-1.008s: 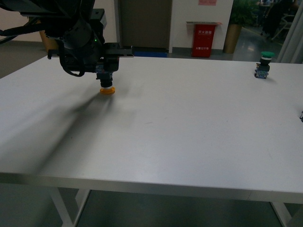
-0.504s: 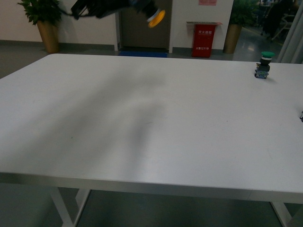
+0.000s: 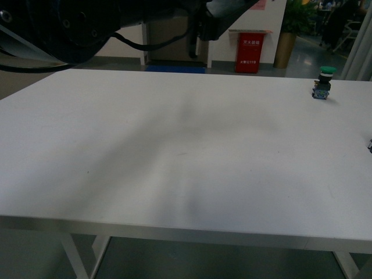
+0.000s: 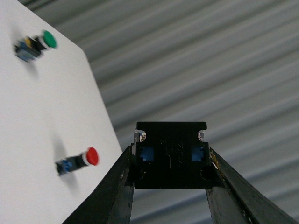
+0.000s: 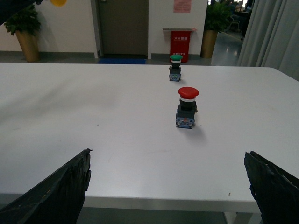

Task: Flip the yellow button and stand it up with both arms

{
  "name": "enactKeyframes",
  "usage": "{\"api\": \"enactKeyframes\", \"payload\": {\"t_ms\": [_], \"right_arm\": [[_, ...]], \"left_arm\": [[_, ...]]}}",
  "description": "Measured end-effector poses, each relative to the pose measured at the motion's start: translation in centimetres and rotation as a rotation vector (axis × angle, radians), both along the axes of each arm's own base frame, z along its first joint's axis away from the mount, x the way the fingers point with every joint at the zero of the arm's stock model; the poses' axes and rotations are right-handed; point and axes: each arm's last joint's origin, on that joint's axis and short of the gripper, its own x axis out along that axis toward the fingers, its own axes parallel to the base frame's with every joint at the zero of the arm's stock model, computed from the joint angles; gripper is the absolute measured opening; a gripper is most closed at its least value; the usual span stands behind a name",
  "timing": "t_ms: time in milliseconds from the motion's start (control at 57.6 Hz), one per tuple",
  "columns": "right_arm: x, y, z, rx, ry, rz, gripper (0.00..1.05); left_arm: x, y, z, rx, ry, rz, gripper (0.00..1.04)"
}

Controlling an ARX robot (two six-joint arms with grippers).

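Observation:
I expect the yellow button to come down block first with its cap up when I lower it, because the yellow button's flat point(image 5: 58, 2) block end point(image 4: 170, 155) faces my left gripper.
My left gripper point(image 4: 171, 161) is shut on the yellow button point(image 4: 171, 140), held high above the table. In the left wrist view only the button's black and blue-grey block end shows, clamped between the two fingers. Its yellow cap point(image 5: 59, 2) peeks in at the upper corner of the right wrist view. The front view shows only the black left arm point(image 3: 87, 23) across the top, with the button hidden. My right gripper point(image 5: 168, 186) stands open low over the near table edge, with nothing between its fingers point(image 5: 60, 191).
A green-capped button point(image 3: 327, 80) stands at the far right of the white table point(image 3: 186, 151); it also shows in the right wrist view point(image 5: 176, 67). A red-capped button point(image 5: 188, 107) stands upright ahead of the right gripper. A red bin point(image 3: 250, 49) and plants stand behind.
The left gripper lifted the yellow button off the far left of the table, swung it up and to the right, and carried it out of the front view's top.

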Motion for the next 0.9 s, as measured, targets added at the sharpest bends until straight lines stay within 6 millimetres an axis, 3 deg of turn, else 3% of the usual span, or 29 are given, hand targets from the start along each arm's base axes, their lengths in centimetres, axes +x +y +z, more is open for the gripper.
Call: {"api": "enactKeyframes", "payload": {"t_ms": [365,469,539,712,834,903], "right_arm": [[0.0,0.0,0.0,0.0,0.003,0.002,0.98],[0.6,0.5,0.8,0.098,0.188,0.065,0.98],[1.9,0.9,3.1,0.169,0.227,0.136,0.98],[6.0,1.5,11.5,0.312,0.205,0.296,0.98],[9.1,0.8,17.7,0.493,0.18,0.429,0.98],[10.7,-0.1,20.3,0.636,0.181,0.49,0.98]], "left_arm": [[0.2,-1.7,-1.7,-0.068,0.089,-0.091,0.37],[0.4,-1.6,-2.0,-0.066,0.093,-0.09,0.37],[0.3,-1.7,-2.0,-0.064,0.092,-0.095,0.37],[0.2,-1.9,-2.0,-0.057,0.09,-0.103,0.37],[0.3,-1.9,-2.0,-0.056,0.089,-0.101,0.37],[0.2,-1.8,-1.9,-0.058,0.081,-0.102,0.37]]}}
